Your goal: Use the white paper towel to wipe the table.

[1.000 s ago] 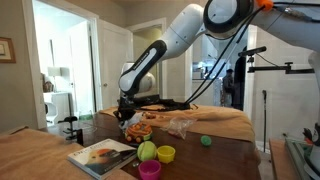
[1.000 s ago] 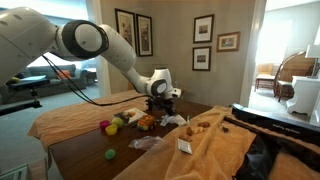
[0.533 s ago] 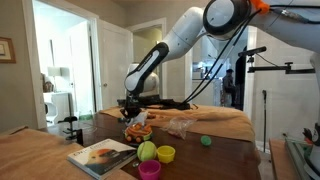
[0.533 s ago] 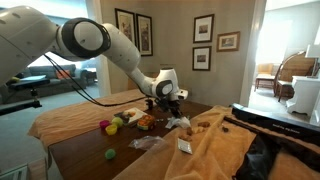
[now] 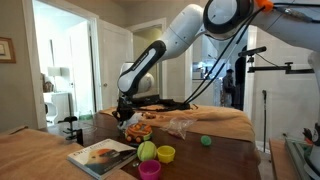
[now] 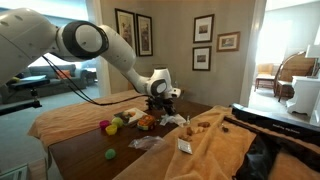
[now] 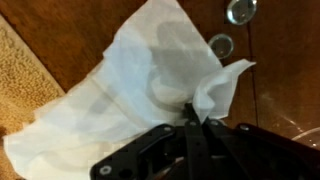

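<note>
The robot's gripper should bring the white paper towel (image 6: 173, 120) to the open table (image 5: 186, 147) beside the yellow cup, because the towel lies beyond the orange pile, near the tan cloth.
In the wrist view the white paper towel (image 7: 125, 95) lies spread on the dark brown table (image 7: 290, 70), one crumpled corner pinched between the shut black fingers of my gripper (image 7: 193, 113). In both exterior views the arm reaches down to the table's middle, with the gripper (image 5: 125, 109) (image 6: 158, 105) low over the top. A white bit of towel (image 6: 172, 121) shows beside it. The towel shows under the gripper in both exterior views.
Beside the gripper are an orange object (image 5: 138, 130), clear plastic wrap (image 5: 180, 126) and a green ball (image 5: 205, 141). Nearer lie a paperback book (image 5: 100, 155), a green tennis ball (image 5: 147, 151), a yellow cup (image 5: 166, 153) and a pink cup (image 5: 150, 170). Tan cloth (image 7: 20, 50) borders the towel.
The gripper slid sideways with the towel half a second ago and has now come back to where it was a second ago. It stayed shut on the towel.
</note>
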Robot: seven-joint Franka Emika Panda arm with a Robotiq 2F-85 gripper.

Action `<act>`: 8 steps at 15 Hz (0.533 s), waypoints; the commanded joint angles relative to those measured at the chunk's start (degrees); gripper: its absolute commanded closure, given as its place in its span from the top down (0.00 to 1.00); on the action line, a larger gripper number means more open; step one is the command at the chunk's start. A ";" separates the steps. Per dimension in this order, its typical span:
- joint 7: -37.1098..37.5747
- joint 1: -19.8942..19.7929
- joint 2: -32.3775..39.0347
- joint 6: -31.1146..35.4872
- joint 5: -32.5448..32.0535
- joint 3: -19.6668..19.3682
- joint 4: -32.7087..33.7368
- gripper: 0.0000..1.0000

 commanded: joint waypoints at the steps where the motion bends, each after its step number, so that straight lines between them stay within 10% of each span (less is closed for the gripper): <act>1: 1.62 0.11 2.70 -1.29 -1.06 0.21 2.05 0.00; 8: 2.87 -1.98 0.26 -0.52 -0.49 -1.49 -0.87 0.00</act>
